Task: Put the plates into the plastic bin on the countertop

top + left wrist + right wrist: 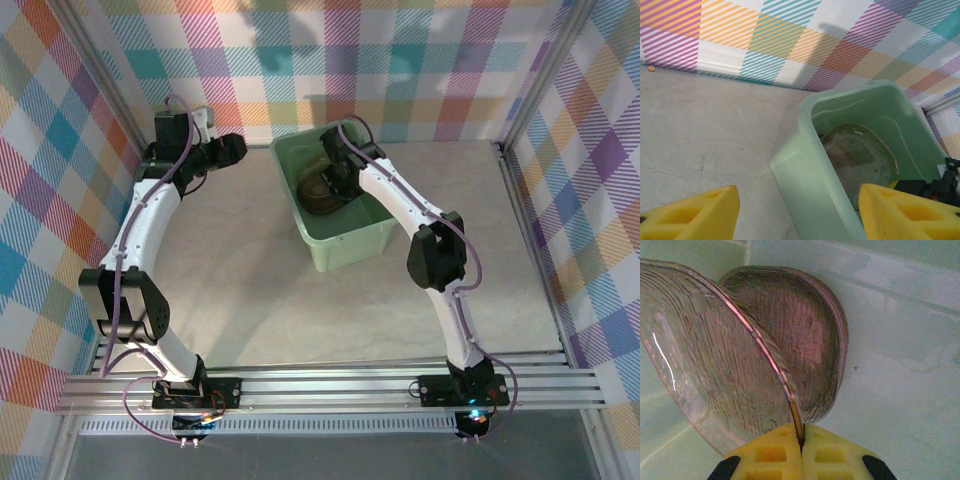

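My right gripper is holding the tilted plate [707,352] where it overlaps the stack [805,335] inside the bin, so it should keep lowering the plate until it rests on the stack, then release it.
The pale green plastic bin [345,255] stands at the back of the beige countertop [250,290]. Inside it lies a stack of smoky brown plates [810,330], also visible from above [320,197]. My right gripper [801,442] reaches into the bin [900,340] and is shut on the rim of one plate [715,355], which it holds tilted partly over the stack. My left gripper [802,220] hovers open over the countertop to the left of the bin, with nothing between its yellow fingers [700,215]. From there the plates [860,160] show on the bin floor.
Plaid walls [400,60] close in the back and both sides of the countertop [705,125]. The bin sits close to the back wall. An aluminium rail [330,385] carries both arm bases at the near edge. Part of the right arm [940,187] shows inside the bin.
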Tool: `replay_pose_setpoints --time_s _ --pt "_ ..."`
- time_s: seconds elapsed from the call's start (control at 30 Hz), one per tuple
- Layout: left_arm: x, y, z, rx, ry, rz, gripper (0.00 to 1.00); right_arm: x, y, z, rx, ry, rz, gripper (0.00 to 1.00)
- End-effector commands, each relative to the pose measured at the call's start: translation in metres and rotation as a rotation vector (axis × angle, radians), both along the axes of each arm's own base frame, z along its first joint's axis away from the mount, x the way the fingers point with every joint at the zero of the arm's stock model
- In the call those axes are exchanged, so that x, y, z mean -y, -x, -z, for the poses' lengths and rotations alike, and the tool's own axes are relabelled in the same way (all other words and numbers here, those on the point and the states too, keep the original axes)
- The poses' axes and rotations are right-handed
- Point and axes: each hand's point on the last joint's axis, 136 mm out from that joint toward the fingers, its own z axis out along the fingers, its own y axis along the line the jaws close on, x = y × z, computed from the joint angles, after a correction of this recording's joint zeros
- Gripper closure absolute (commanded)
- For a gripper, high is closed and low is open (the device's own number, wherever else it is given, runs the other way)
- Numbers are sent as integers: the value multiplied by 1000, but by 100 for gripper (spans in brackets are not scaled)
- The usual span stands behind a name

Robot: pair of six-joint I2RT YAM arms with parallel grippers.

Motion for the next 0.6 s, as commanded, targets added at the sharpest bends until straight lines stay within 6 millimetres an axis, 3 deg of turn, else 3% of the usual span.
replay_pose_setpoints --time_s 0.0,0.57 --pt "-8 12 -12 26 -22 -3 36 0 3 8 -16 33 25 100" --pt "-6 16 -18 41 -20 7 35 2 8 44 -57 87 78 100"
